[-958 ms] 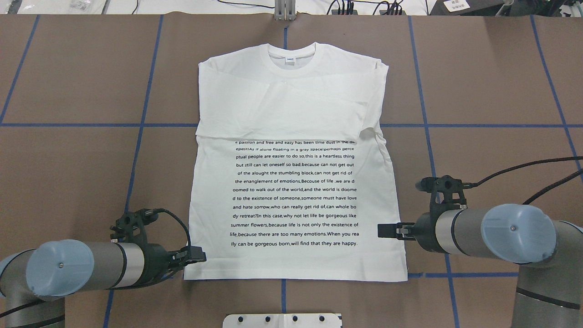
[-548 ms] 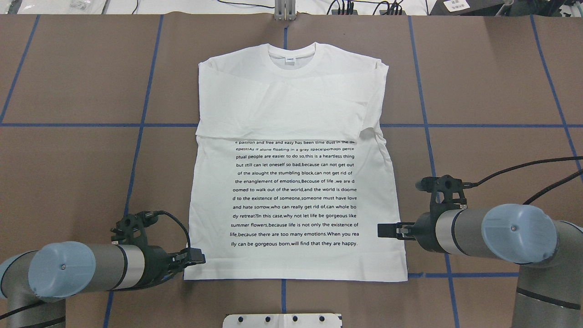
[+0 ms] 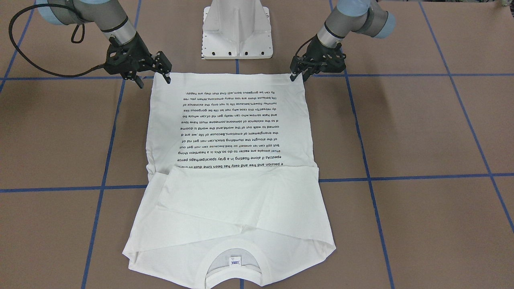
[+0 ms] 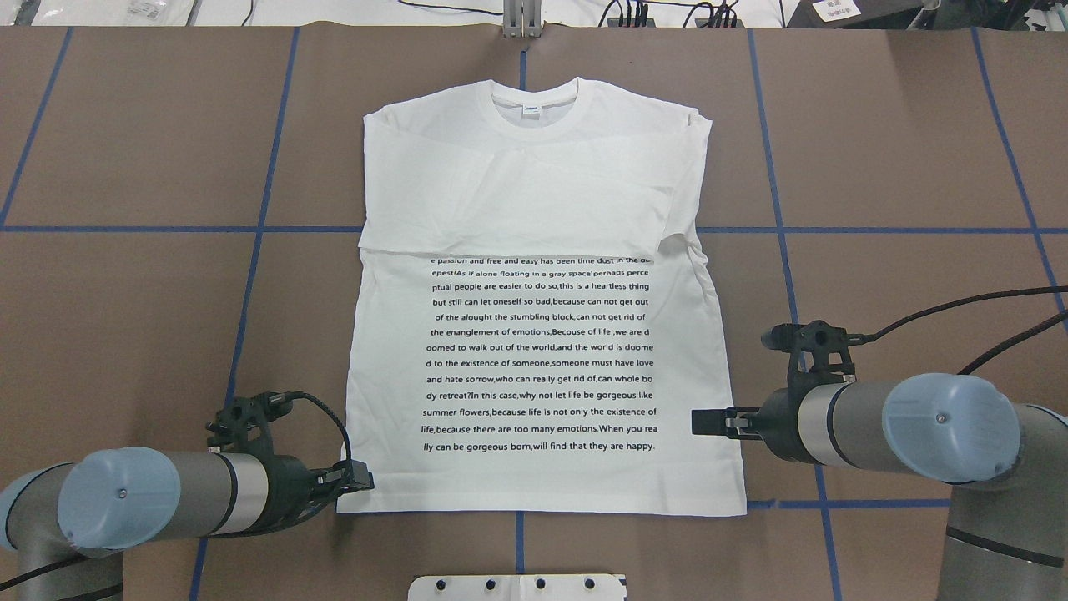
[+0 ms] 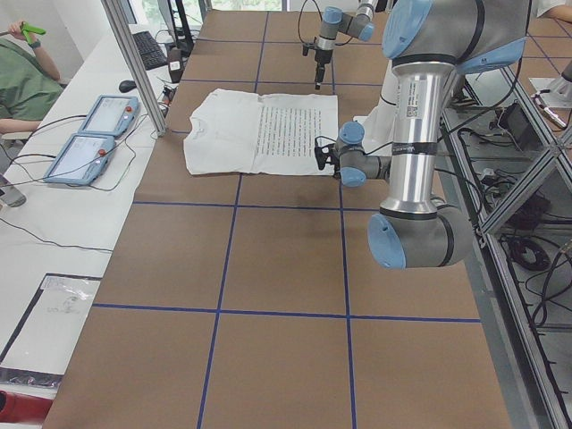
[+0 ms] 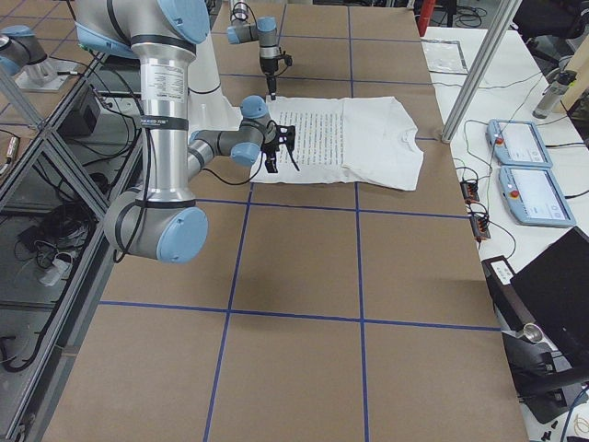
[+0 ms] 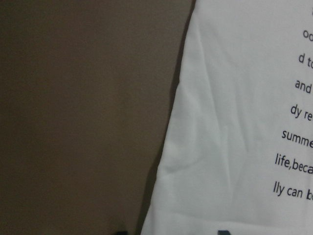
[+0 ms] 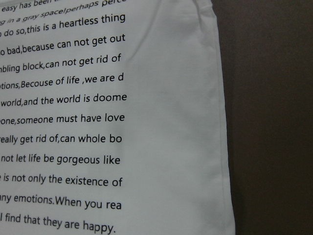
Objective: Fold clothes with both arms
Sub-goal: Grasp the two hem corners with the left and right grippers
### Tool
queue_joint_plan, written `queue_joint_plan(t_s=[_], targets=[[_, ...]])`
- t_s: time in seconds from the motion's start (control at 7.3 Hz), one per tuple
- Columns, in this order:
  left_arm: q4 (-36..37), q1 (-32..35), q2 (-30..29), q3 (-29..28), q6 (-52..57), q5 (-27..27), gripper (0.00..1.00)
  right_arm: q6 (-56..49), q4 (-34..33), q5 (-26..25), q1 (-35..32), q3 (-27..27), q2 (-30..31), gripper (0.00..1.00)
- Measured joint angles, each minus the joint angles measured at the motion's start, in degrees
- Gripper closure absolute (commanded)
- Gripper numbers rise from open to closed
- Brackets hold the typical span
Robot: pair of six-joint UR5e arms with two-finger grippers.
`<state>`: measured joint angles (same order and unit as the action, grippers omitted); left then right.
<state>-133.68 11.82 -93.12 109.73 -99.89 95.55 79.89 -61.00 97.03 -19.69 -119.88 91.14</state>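
Observation:
Both grippers are at the hem and the collar end (image 3: pixel 235 262) lies flat, so the white T-shirt (image 3: pixel 231 144) will slide toward the pedestal when I pull its hem.
The clothes are one white T-shirt (image 4: pixel 534 200) lying flat on the brown table, neck at the far side, both sleeves folded across the chest, black text facing up. The T-shirt (image 3: pixel 233 196) shows no lifted part. My left gripper (image 4: pixel 357 482) is down at the near-left hem corner, open; in the front view the left gripper (image 3: pixel 298 75) straddles that corner. My right gripper (image 4: pixel 705 422) hovers over the shirt's right edge a little above the hem, and the right gripper (image 3: pixel 152 80) has its fingers spread wide, open. The right wrist view shows the shirt (image 8: pixel 171 122) and the brown table and no fingers.
A white metal pedestal (image 3: pixel 237 32) stands at the robot's side of the table, just behind the hem. Blue tape lines (image 4: pixel 259 229) grid the brown surface. Two teach pendants (image 5: pixel 89 134) and a seated person (image 5: pixel 18 85) are beyond the far table edge.
My left gripper has slid a little toward the near edge, closer to the hem corner. The right arm and the shirt have not moved.

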Motion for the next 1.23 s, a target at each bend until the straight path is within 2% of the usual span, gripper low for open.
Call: queue_joint_plan(t_s=[0.68,0.96,1.23], targets=[[0.1,-0.1,-0.1,1.6,0.7,0.7,1.00,2.1,0.1,0.1,0.2,0.0,1.0,0.00],[0.2,-0.2,-0.4,2.8,0.8,1.5,1.00,10.7,0.2,-0.4,1.8,-0.6,2.6,0.01],[0.2,-0.2,-0.5,3.4,0.7,2.0,1.00,23.2,0.0,-6.1,6.9,-1.0,3.1,0.04]])
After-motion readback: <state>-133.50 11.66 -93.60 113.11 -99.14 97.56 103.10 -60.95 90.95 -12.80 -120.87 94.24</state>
